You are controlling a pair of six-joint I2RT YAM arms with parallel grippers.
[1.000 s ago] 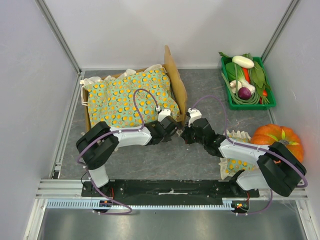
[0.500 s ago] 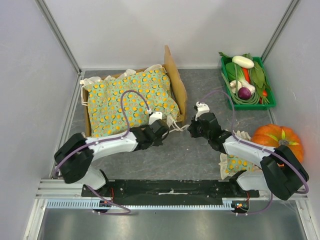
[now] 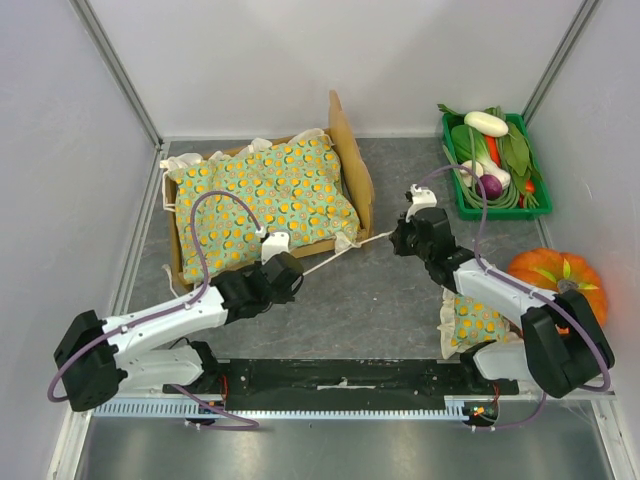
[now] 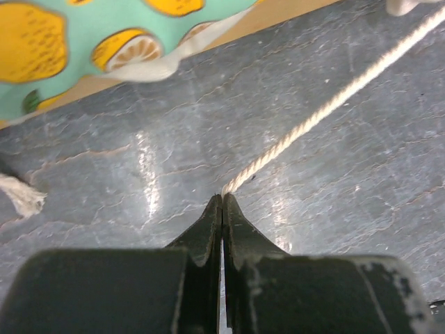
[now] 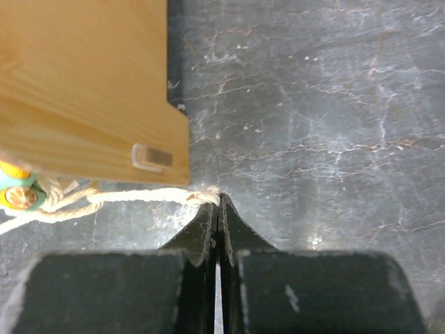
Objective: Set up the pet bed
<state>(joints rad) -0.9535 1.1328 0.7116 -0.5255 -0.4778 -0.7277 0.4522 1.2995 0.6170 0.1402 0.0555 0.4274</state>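
Both my grippers are holding the cream cord (image 3: 325,264) straight out from the knot at the bed's corner (image 3: 345,243). My left gripper should go on pulling until the knot is tight.
The pet bed (image 3: 351,158) is a light-wood frame with a tall headboard along the right side, and the green orange-dotted blanket (image 3: 262,195) lies over it. A cream cord (image 3: 330,256) runs from the bed's near right corner out both ways. My left gripper (image 3: 298,271) is shut on one end of the cord (image 4: 313,115), low over the grey floor in front of the bed. My right gripper (image 3: 394,238) is shut on the cord's frayed other end (image 5: 139,197), just right of the wooden corner (image 5: 90,90). In the wrist views both pairs of jaws (image 4: 222,199) (image 5: 220,197) are pressed together.
The matching ruffled pillow (image 3: 478,322) lies under my right arm. An orange pumpkin (image 3: 560,275) sits at the far right. A green tray (image 3: 452,165) of vegetables stands at the back right. A second frayed cord end (image 4: 21,196) lies left of my left gripper.
My left gripper stayed shut on the cord and drew back to the lower left. My right gripper shifted right and away from the bed. The cord now stretches out between them.
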